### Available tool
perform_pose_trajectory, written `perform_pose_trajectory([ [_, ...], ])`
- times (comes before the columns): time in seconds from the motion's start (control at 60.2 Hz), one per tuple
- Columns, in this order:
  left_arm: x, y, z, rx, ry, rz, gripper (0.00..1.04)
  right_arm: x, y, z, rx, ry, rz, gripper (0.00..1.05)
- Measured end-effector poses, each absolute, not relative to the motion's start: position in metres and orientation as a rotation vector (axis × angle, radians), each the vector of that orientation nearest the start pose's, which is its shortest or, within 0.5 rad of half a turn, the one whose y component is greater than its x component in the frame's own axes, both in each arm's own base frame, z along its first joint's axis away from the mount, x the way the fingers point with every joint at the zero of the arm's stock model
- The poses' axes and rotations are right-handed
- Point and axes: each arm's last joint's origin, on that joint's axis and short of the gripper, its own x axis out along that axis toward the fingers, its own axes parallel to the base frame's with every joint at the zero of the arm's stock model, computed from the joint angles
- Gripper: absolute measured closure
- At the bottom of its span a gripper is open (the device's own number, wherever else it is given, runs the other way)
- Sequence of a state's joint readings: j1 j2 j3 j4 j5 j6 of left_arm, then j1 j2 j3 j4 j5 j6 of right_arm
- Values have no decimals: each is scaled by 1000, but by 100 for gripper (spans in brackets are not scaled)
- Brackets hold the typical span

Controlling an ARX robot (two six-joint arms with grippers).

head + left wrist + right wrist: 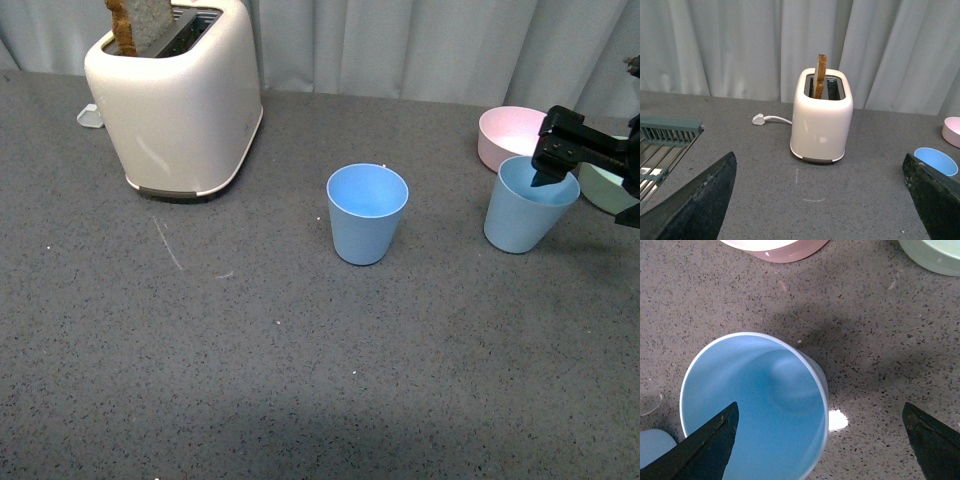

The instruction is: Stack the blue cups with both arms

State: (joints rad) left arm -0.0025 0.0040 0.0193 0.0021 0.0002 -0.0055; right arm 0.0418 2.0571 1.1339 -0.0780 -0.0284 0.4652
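The second blue cup (755, 407) has a thin rim (813, 369) and a wide opening, so it will sink in deep when I stack it, with its upper part still showing.
Two light blue cups stand upright on the grey table. One cup (367, 213) is at the middle. The other cup (528, 205) is at the right, in front of the pink bowl. My right gripper (590, 190) is open over this right cup. In the right wrist view, one finger (705, 450) hangs over the cup's (755, 405) mouth and the other finger (935, 445) is outside it, so the rim lies inside the right gripper (820, 445). My left gripper (817, 210) is open and empty above the table; the middle cup's rim (936, 160) shows by one finger.
A white toaster (180, 100) with a slice of bread stands at the back left. A pink bowl (512, 135) and a green bowl (605, 185) sit at the back right. A plug (90, 116) lies left of the toaster. A rack (665, 145) shows in the left wrist view.
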Motion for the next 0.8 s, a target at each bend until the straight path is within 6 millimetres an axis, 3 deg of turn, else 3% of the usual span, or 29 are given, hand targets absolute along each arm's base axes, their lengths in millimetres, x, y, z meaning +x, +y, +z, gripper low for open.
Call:
perform_pose_trajectory([
  [0.066,97,0,170,-5,-17,-2,7,393,19,95,425,1007,-177,11],
  [0.199,97,0,170,-6,-17,-2,7,397,21,93,417,1017,-186,35],
  [0.647,97,0,170,-6,-17,-3,7,396,19,91,429,1019,-201,102],
  [0.797,97,0,170,-6,-17,-2,7,389,18,93,456,1032,-184,104],
])
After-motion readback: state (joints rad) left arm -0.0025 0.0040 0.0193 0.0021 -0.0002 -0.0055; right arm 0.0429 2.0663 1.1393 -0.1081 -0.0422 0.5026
